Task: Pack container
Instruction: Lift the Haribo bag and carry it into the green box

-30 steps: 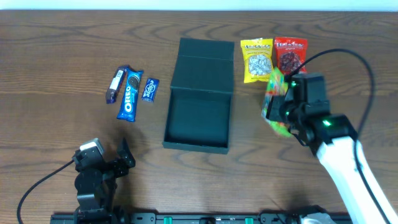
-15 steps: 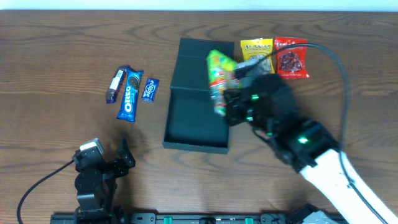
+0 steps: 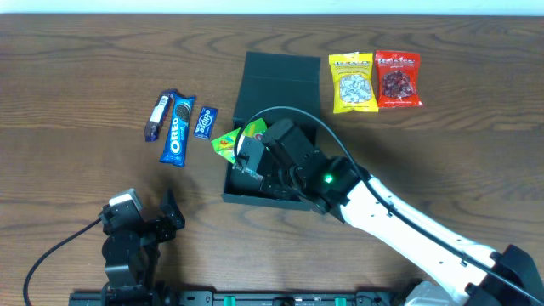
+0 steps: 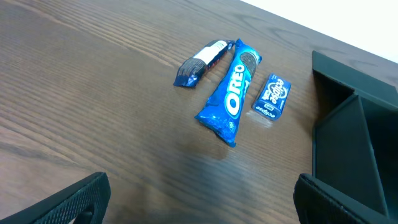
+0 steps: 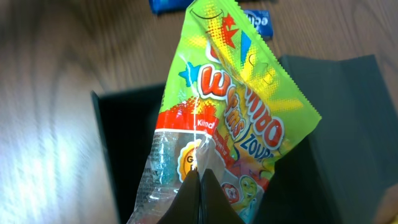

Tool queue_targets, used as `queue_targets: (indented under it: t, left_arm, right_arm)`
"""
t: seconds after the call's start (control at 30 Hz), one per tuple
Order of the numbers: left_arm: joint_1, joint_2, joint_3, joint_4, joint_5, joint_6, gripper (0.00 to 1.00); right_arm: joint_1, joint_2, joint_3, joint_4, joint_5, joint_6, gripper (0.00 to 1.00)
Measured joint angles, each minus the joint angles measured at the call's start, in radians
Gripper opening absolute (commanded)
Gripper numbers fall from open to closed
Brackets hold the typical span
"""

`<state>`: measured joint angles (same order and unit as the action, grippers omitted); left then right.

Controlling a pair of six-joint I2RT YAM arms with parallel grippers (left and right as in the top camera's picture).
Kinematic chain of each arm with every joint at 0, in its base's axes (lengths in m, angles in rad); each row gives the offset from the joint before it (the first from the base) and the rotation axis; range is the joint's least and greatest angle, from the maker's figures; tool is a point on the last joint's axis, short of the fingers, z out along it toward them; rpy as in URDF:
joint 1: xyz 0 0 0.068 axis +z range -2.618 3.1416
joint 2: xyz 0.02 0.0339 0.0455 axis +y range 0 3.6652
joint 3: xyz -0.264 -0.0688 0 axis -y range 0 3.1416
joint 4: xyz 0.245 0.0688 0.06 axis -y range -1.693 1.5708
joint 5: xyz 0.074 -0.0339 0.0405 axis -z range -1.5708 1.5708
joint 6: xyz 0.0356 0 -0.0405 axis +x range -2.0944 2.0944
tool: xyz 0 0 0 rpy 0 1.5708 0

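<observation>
The gummy bag's top end (image 3: pixel 224 145) pokes over the container's side, so my right gripper should release the bag inside the container (image 3: pixel 245 184), then press it flat with closed fingers.
The dark green container (image 3: pixel 274 85) lies open mid-table with its flap lid folded back; it also shows in the right wrist view (image 5: pixel 348 118) and the left wrist view (image 4: pixel 354 143). My right gripper (image 3: pixel 246 157) is shut on a green gummy-worms bag (image 3: pixel 231 141) and holds it over the container's left wall. In the right wrist view the shut fingertips (image 5: pixel 200 180) pinch the gummy bag (image 5: pixel 230 106) above the dark interior. My left gripper (image 3: pixel 149 208) is open and empty near the front edge, its fingers wide apart (image 4: pixel 199 199).
An Oreo pack (image 3: pixel 177 129), a dark bar (image 3: pixel 158 114) and a small blue pack (image 3: pixel 205 121) lie left of the container. A yellow snack bag (image 3: pixel 353 82) and a red snack bag (image 3: pixel 397 79) lie at its back right.
My right gripper carried the gummy bag from the right side of the table leftwards across the container, and now holds it low at the container's left wall. The left arm has not moved.
</observation>
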<state>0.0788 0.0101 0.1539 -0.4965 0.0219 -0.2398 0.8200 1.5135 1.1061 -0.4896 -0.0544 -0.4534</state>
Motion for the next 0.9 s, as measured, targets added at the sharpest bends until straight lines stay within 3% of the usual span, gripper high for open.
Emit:
queue_targets:
  t: [0.07, 0.1, 0.13, 0.17, 0.37, 0.67, 0.7, 0.77, 0.8, 0.87, 0.9]
  left_arm:
    - [0.000, 0.000, 0.000, 0.000, 0.000, 0.000, 0.95]
    - [0.000, 0.000, 0.000, 0.000, 0.000, 0.000, 0.95]
    - [0.000, 0.000, 0.000, 0.000, 0.000, 0.000, 0.95]
    - [0.000, 0.000, 0.000, 0.000, 0.000, 0.000, 0.95]
    - [0.000, 0.000, 0.000, 0.000, 0.000, 0.000, 0.95]
    - [0.000, 0.000, 0.000, 0.000, 0.000, 0.000, 0.95]
    - [0.000, 0.000, 0.000, 0.000, 0.000, 0.000, 0.95]
    - [0.000, 0.000, 0.000, 0.000, 0.000, 0.000, 0.95]
    - [0.000, 0.000, 0.000, 0.000, 0.000, 0.000, 0.95]
    - [0.000, 0.000, 0.000, 0.000, 0.000, 0.000, 0.95]
    - [0.000, 0.000, 0.000, 0.000, 0.000, 0.000, 0.95]
  right_arm:
    - [0.000, 0.001, 0.000, -0.021, 0.010, -0.061, 0.01]
    - [0.000, 0.001, 0.000, -0.028, 0.010, -0.082, 0.13]
    - [0.000, 0.001, 0.000, -0.035, 0.014, -0.100, 0.51]
    - [0.000, 0.001, 0.000, -0.037, 0.021, -0.119, 0.99]
    - [0.000, 0.000, 0.002, -0.025, 0.097, -0.107, 0.99]
    - [0.000, -0.032, 0.005, -0.024, 0.133, 0.085, 0.98]
    - [0.000, -0.032, 0.005, -0.024, 0.121, 0.095, 0.88]
    - [0.000, -0.032, 0.005, -0.030, 0.071, 0.113, 0.60]
    - [0.000, -0.032, 0.005, -0.038, 0.047, 0.119, 0.40]
    - [0.000, -0.031, 0.005, -0.061, 0.011, 0.129, 0.11]
    - [0.000, -0.028, 0.005, -0.068, -0.001, 0.130, 0.05]
